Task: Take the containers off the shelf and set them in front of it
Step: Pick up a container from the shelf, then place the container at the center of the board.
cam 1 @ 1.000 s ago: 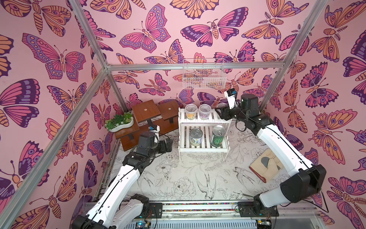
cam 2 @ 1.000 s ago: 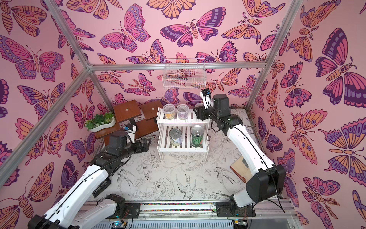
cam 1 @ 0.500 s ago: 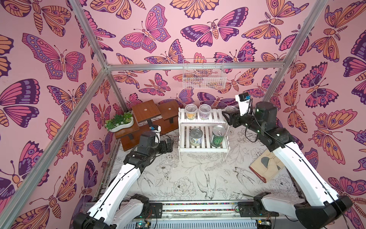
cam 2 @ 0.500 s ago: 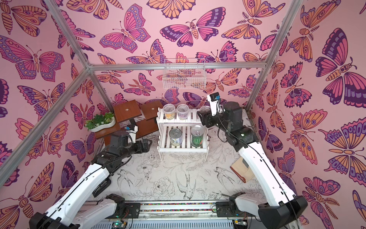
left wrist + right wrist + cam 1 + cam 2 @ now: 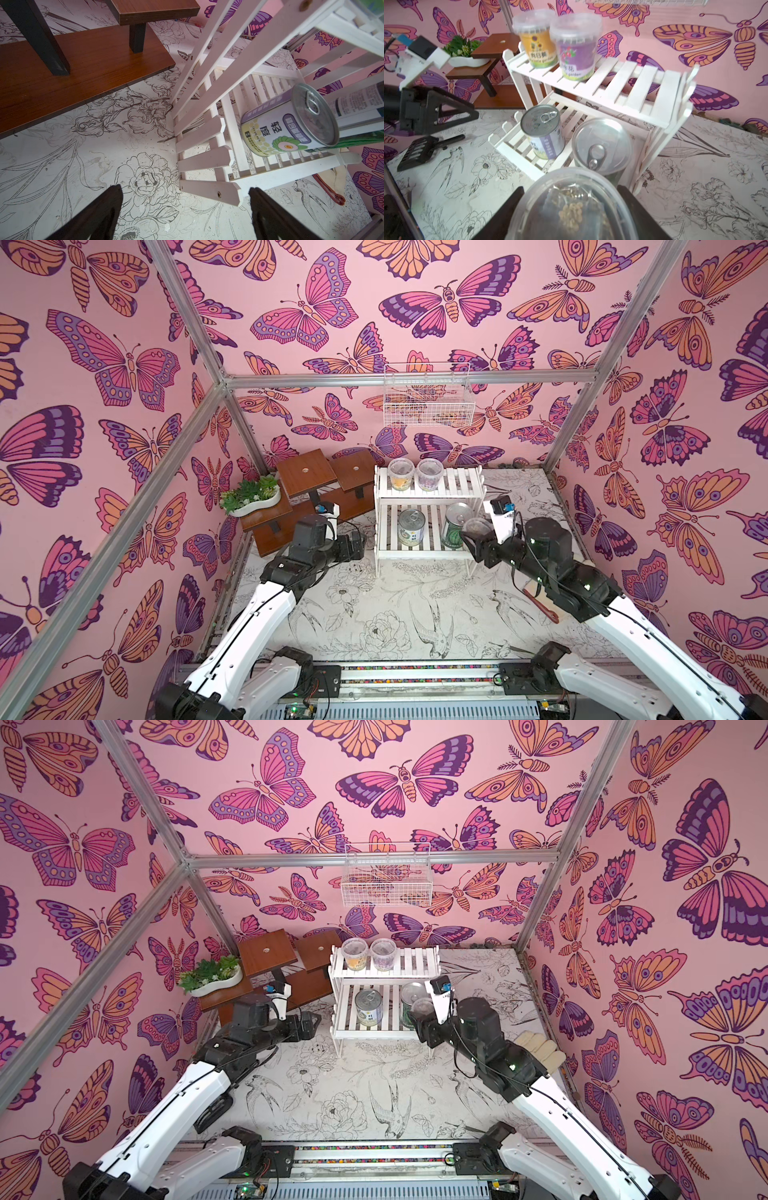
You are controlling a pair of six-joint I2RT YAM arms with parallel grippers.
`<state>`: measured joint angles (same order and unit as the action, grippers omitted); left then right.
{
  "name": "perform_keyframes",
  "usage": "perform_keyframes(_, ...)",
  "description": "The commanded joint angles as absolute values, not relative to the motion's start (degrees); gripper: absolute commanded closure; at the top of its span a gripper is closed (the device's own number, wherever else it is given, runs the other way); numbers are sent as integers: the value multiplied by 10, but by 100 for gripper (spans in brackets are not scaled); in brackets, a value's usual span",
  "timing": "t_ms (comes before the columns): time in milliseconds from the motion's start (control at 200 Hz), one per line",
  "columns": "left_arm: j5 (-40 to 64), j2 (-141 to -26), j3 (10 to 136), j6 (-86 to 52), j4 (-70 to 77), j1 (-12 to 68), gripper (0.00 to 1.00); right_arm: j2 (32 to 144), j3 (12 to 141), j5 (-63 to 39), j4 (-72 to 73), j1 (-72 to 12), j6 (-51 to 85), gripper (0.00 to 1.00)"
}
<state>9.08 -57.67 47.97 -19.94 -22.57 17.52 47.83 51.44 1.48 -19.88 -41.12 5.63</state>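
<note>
The tabletop in front of the white shelf is open, so the robot's right gripper should keep lowering the clear lidded tub there and let go once it stands.
The white two-tier shelf stands at the back of the table. A yellow tub and a purple tub sit on its top tier. On the lower tier are a pale-labelled can and a green-striped can. My right gripper is shut on a clear lidded tub and holds it in the air at the shelf's front right corner, by the green-striped can. My left gripper is open and empty, low by the shelf's left side.
A brown stepped stand with a white planter is left of the shelf. A wire basket hangs on the back wall. A black slotted scoop lies under my left arm. A beige mitt lies at the right.
My right arm has come away from the right end of the top tier, moving forward and down with the clear tub in its grip. The left arm has barely moved.
</note>
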Motion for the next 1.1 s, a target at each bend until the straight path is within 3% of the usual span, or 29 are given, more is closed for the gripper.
perform_keyframes(0,106,-584,477,-197,-223,172,0,454,479,55,-167,-434,81,53)
perform_keyframes(556,111,-583,474,-194,-226,173,0,427,263,103,-10,-531,111,54)
perform_keyframes(1097,103,-587,477,-194,-225,174,0,475,134,123,154,-540,134,54)
